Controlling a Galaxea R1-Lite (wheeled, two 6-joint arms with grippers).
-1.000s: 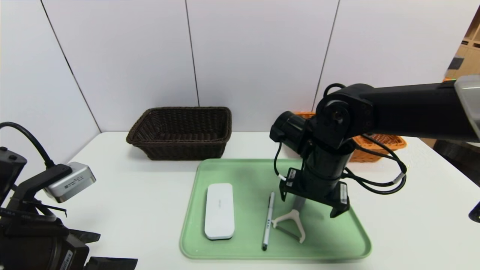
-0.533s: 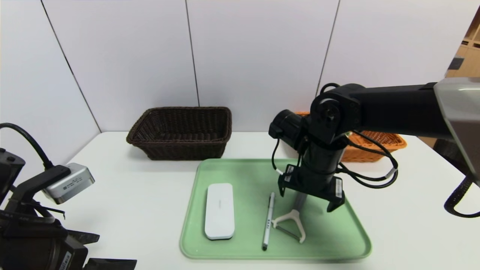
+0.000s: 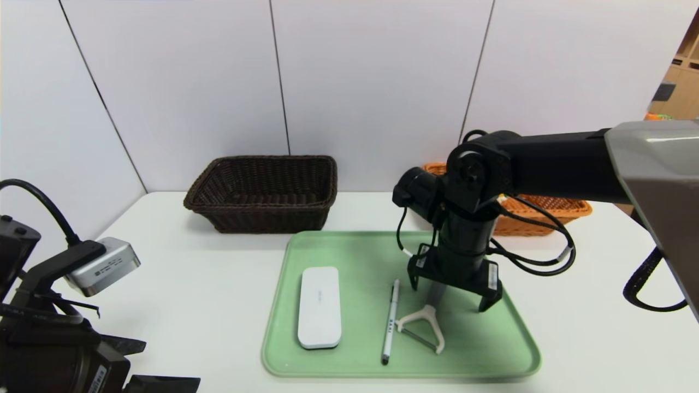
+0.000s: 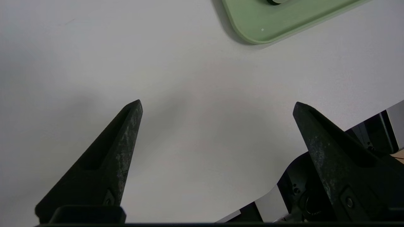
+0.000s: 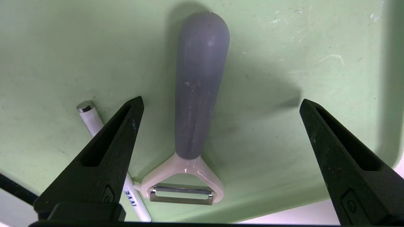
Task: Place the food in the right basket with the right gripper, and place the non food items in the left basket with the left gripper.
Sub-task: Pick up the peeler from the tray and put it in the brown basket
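Note:
The corner of the peeler's head (image 3: 399,323) barely reaches the pen's edge, so I expect the peeler to rise freely and leave the pen lying as I lift.
A flat white case (image 3: 319,307), a slim white pen (image 3: 390,322) and a grey-handled peeler (image 3: 423,327) lie on the pale green tray (image 3: 480,349). My right gripper (image 3: 448,297) hangs open just above the tray, with the peeler's grey handle (image 5: 199,94) below the gap between its fingers and touching nothing. The pen (image 5: 91,118) lies beside one finger. My left gripper (image 4: 217,104) is open over bare table at the near left. The dark left basket (image 3: 265,191) stands at the back. The orange right basket (image 3: 551,210) is partly behind my right arm. The food is mostly out of view, with a bit of it showing in the orange basket beside my right arm.
The white table (image 3: 191,284) ends at the wall behind the baskets. A corner of the tray (image 4: 262,22) shows in the left wrist view, well away from the left fingers. Cables loop off the right wrist (image 3: 540,262) over the tray's right side.
My right arm has drifted a little to the left over the tray, gripper still open above the peeler handle. The left arm and the items on the tray have not moved.

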